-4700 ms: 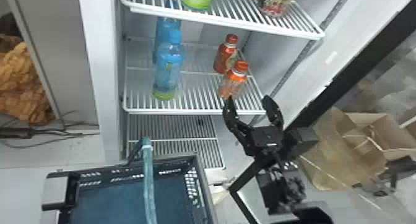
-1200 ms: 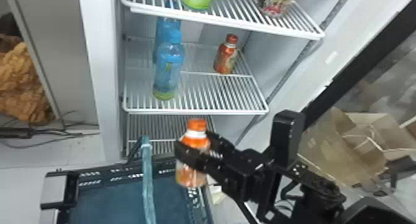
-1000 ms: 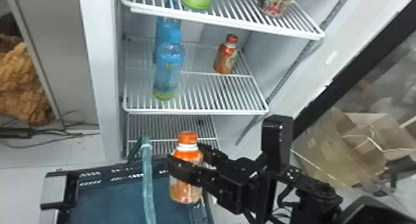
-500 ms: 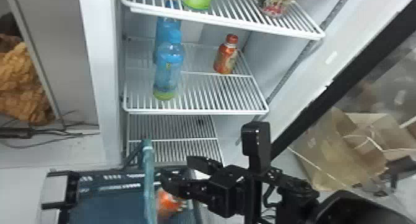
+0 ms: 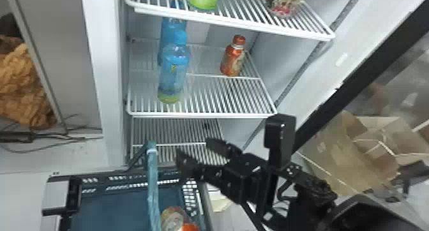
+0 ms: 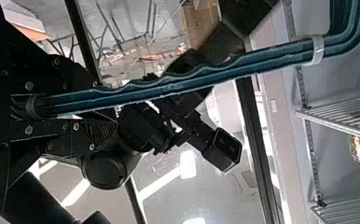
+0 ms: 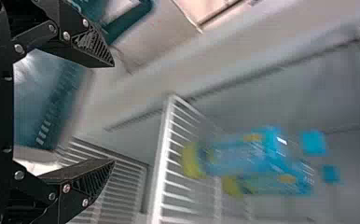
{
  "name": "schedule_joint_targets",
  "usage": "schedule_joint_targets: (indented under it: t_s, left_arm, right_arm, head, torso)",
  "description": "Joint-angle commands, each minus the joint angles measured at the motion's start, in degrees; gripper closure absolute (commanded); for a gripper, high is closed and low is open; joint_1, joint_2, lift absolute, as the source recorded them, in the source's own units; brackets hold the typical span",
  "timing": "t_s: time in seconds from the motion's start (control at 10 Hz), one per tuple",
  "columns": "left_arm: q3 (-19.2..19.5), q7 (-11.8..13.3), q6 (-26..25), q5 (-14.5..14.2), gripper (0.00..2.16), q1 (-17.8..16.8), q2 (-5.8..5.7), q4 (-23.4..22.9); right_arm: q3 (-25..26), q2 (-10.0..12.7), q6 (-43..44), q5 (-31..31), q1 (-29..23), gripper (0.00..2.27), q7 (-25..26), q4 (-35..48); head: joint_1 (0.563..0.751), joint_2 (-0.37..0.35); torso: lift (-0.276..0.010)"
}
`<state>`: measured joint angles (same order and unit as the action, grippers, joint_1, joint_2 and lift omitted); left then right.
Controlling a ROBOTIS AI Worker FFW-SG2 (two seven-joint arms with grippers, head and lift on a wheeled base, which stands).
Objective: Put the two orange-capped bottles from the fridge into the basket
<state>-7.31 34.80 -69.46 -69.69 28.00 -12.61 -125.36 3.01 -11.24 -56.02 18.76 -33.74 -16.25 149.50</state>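
Observation:
I should expect empty shelf behind the orange-capped bottle [image 5: 233, 56] when I lift it away, since only the fridge's pale side can be seen above the bottle.
One orange-capped bottle [image 5: 232, 58] stands on the fridge's middle shelf, right of the blue bottles. The other bottle [image 5: 172, 217] is inside the basket [image 5: 108, 211], near its right wall, cap towards the camera. Above the basket's back right corner, my right gripper [image 5: 194, 146] is open and holds nothing; in the right wrist view the right gripper [image 7: 113, 113] has its fingers wide apart. My left gripper's wrist part [image 5: 60, 195] is beside the basket's left edge. In the left wrist view, the left gripper [image 6: 68, 106] is shut on the blue-green basket handle [image 6: 187, 83].
Two blue bottles [image 5: 174, 72] stand at the left of the middle shelf [image 5: 204, 114]. The upper shelf [image 5: 229, 26] above holds a green item [image 5: 204, 0] and a patterned container [image 5: 284, 5]. The fridge door's dark edge [image 5: 360, 77] and cardboard boxes [image 5: 344, 157] are at the right.
My right gripper carried a bottle from the shelf down into the basket. It has let go of it, opened, and moved up off it. The left gripper has stayed still.

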Motion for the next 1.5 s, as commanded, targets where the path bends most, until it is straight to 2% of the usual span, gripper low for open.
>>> schedule_joint_targets:
  t_s: [0.0, 0.2, 0.4, 0.6, 0.9, 1.1, 1.4]
  left_arm:
    - [-0.01, 0.00, 0.14, -0.01, 1.19, 0.12, 0.04, 0.00]
    - [-0.01, 0.00, -0.01, 0.11, 1.19, 0.12, 0.04, 0.00]
    - [-0.01, 0.00, -0.01, -0.01, 1.19, 0.26, 0.04, 0.00]
    - [-0.01, 0.00, -0.01, -0.01, 1.19, 0.26, 0.04, 0.00]
    - [-0.12, 0.00, 0.14, -0.01, 1.19, 0.12, -0.13, 0.00]
    - [-0.12, 0.00, 0.28, -0.12, 1.19, -0.02, -0.13, 0.00]
    - [-0.23, 0.00, 0.14, -0.12, 1.19, -0.31, -0.13, 0.28]
  right_arm:
    - [0.76, 0.60, 10.88, -0.94, 0.41, 0.36, 0.87, -3.88]
    - [0.76, 1.22, 26.21, -2.08, 1.26, 0.30, 3.68, -9.93]
    - [0.65, 1.57, 38.86, -4.48, 2.66, 0.04, 7.81, -15.55]
    - [0.76, 2.10, 53.63, -7.11, 6.04, 0.04, 11.15, -25.68]
    - [3.39, 2.54, 62.07, -11.91, 16.59, 0.04, 11.15, -41.99]
    - [4.07, 2.54, 68.11, -11.22, 23.76, 0.04, 8.78, -53.80]
    - [2.70, 2.01, 70.79, -11.22, 30.37, 0.04, 8.43, -62.38]
  head:
    - [0.695, -0.350]
    - [0.695, -0.350]
    - [0.695, -0.350]
    - [0.695, -0.350]
    - [0.695, -0.350]
    - [0.695, -0.350]
    - [0.695, -0.350]
  torso:
    - [-0.235]
    - [-0.235]
    - [-0.235]
    - [-0.235]
    - [-0.235]
    - [-0.235]
    - [-0.235]
